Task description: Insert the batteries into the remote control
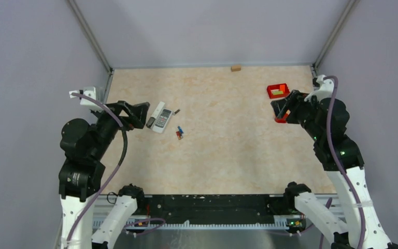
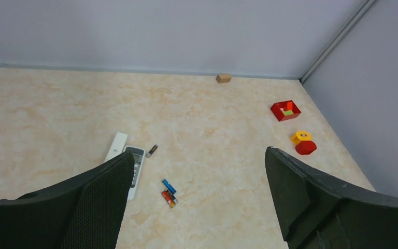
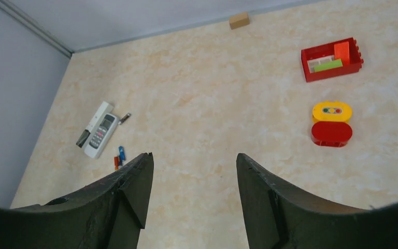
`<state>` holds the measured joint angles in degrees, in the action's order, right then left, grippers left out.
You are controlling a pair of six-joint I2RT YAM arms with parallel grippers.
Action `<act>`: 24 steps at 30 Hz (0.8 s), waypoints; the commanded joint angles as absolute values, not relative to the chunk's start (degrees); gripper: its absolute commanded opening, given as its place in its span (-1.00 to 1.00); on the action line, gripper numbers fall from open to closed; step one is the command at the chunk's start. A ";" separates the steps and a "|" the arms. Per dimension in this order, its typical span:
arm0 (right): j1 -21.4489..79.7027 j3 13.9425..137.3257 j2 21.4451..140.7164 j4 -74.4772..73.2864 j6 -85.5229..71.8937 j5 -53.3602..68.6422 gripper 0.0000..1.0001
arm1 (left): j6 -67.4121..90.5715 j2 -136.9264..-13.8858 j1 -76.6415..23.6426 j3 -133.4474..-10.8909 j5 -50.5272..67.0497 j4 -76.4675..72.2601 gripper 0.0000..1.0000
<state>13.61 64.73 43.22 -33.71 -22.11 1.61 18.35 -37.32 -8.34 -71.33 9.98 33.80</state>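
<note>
The remote control's near end sticks out past the white bar. My left gripper should go on down, open, until its fingers are on both sides of the grey buttons [image 1: 161, 122].
The remote control [image 1: 163, 119] lies face up at the left of the table, white with a dark screen and grey buttons; it also shows in the left wrist view [image 2: 136, 166] and the right wrist view [image 3: 101, 136]. Three batteries [image 1: 179, 133], red, blue and dark, lie together just right of it [image 2: 169, 193] [image 3: 119, 157]. One dark battery [image 1: 176, 110] lies apart by the remote's top [image 2: 152, 151]. My left gripper [image 1: 137, 111] is open and empty, raised just left of the remote [image 2: 199, 151]. My right gripper [image 1: 280, 110] is open and empty, far right [image 3: 194, 154].
A white bar [image 1: 157, 110] with a dark end lies against the remote's left side. A red box [image 1: 278, 91] with small bricks sits back right, with yellow and red oval pieces [image 3: 331, 124] near it. A small wooden block [image 1: 236, 68] lies at the back wall. Grey walls enclose the table.
</note>
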 commanded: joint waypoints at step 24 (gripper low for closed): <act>12.92 44.34 41.88 -29.47 -30.49 9.97 0.23 | 30.57 -82.83 -4.58 -62.38 8.16 20.89 0.97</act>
<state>13.58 44.40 41.69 -32.51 -29.89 8.19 30.35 -78.72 -5.37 -57.93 3.09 23.59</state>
